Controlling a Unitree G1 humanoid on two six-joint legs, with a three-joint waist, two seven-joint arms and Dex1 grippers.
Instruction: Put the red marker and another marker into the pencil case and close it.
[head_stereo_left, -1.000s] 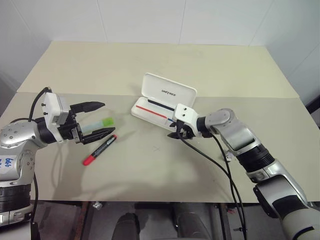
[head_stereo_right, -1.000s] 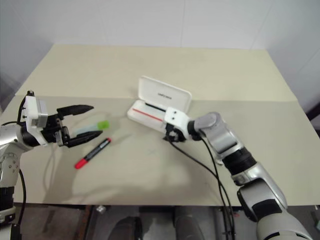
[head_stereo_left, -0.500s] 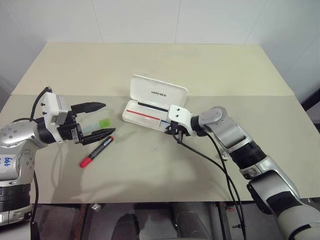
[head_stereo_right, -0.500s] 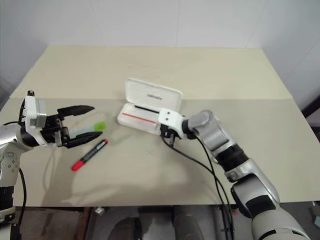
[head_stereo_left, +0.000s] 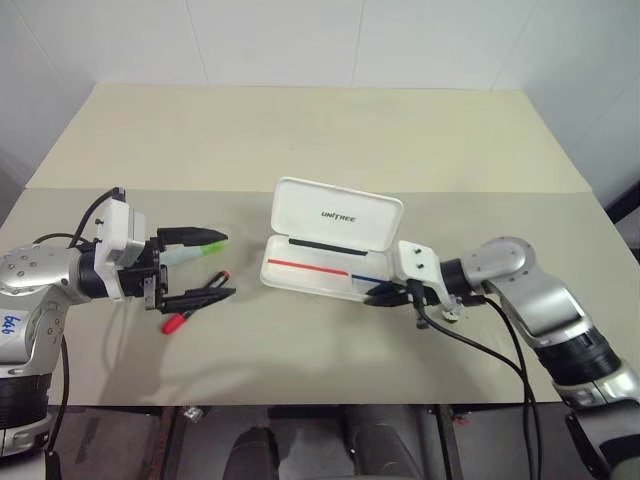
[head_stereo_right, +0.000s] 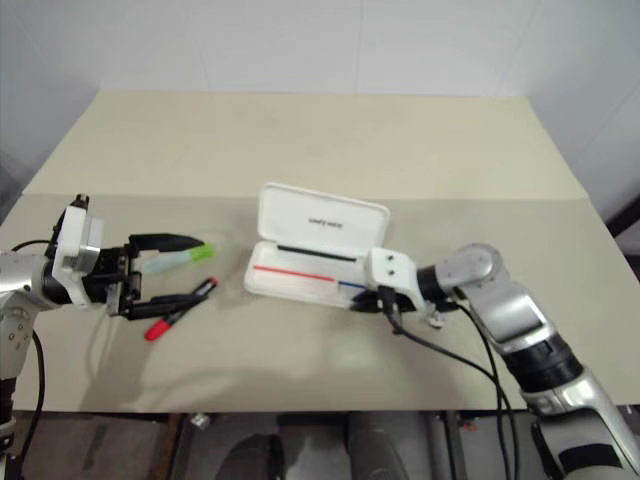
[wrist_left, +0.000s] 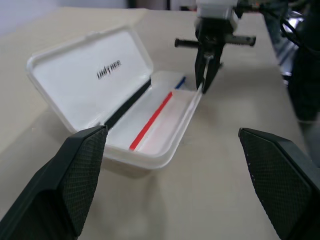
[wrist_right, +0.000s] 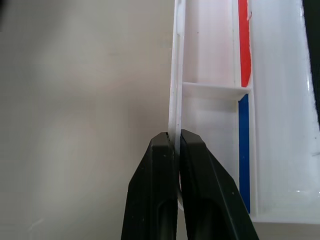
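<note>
My left gripper has yet to pick up the red marker, which the back compartment (head_stereo_left: 322, 257) should hold lengthwise when I lower it in, as the red stripe (head_stereo_left: 307, 267) marks a divider along the pencil case.
The white pencil case (head_stereo_left: 335, 245) lies open mid-table, lid up, with a red, a blue and a black stripe inside. My right gripper (head_stereo_left: 378, 296) is shut on the case's front rim (wrist_right: 175, 100) near its right end. The same gripper (wrist_left: 205, 82) shows pinching that wall in the left wrist view. My left gripper (head_stereo_left: 207, 267) hangs open to the left of the case. The pale green marker (head_stereo_right: 190, 255) lies just under its far finger. The red marker (head_stereo_right: 172, 314) lies under its near finger, which hides part of the barrel.
The beige table (head_stereo_left: 320, 130) has a seam running across it behind the case. A black cable (head_stereo_left: 470, 345) trails from my right wrist over the table's front edge. Both hands work close to that front edge; white walls stand behind the table.
My right gripper closed on the case's front rim and dragged the case toward the front right. My left gripper edged slightly right toward the case, its near finger now over the red marker. The camera also shifted.
</note>
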